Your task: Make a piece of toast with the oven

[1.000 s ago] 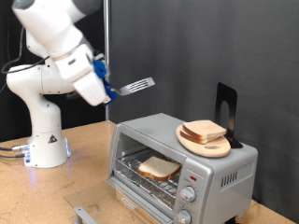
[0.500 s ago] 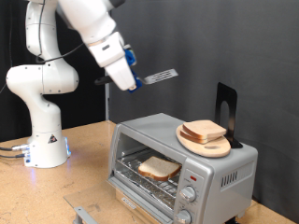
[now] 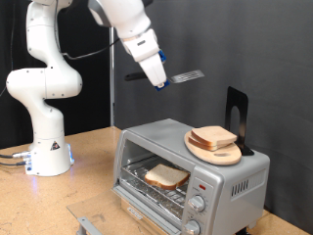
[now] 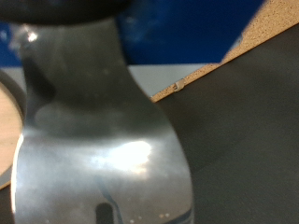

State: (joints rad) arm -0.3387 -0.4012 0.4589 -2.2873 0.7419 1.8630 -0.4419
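The metal spatula point(image 3: 187, 76) is level above the oven's clear top point(image 3: 168, 132) beside the wooden plate, so the robot's gripper continues to go down until the spatula's blade lies flat there, then lets go.
The piece of toast point(image 3: 167, 176) lies flat on the wire rack inside the oven point(image 3: 230, 184), whose glass door hangs open at the front. High above the oven, my gripper point(image 3: 157, 78) is shut on the black handle of a metal spatula point(image 3: 186, 75), whose slotted blade sticks out towards the exterior view's right. Nothing lies on the blade. Up close, the wrist view is filled by the shiny spatula point(image 4: 103, 159), and the blue fingers show behind it at the top.
A round wooden plate point(image 3: 227, 156) with a pile of bread slices point(image 3: 212, 138) rests on the oven's top, beside a black upright stand point(image 3: 238, 117). The arm's white base point(image 3: 47, 147) stands at the exterior view's left. A small grey object point(image 3: 86, 225) sits at the table's front.
My gripper has swung up and towards the exterior view's right with the spatula, from beside the oven's left to high above it. The toast and plate have not moved.
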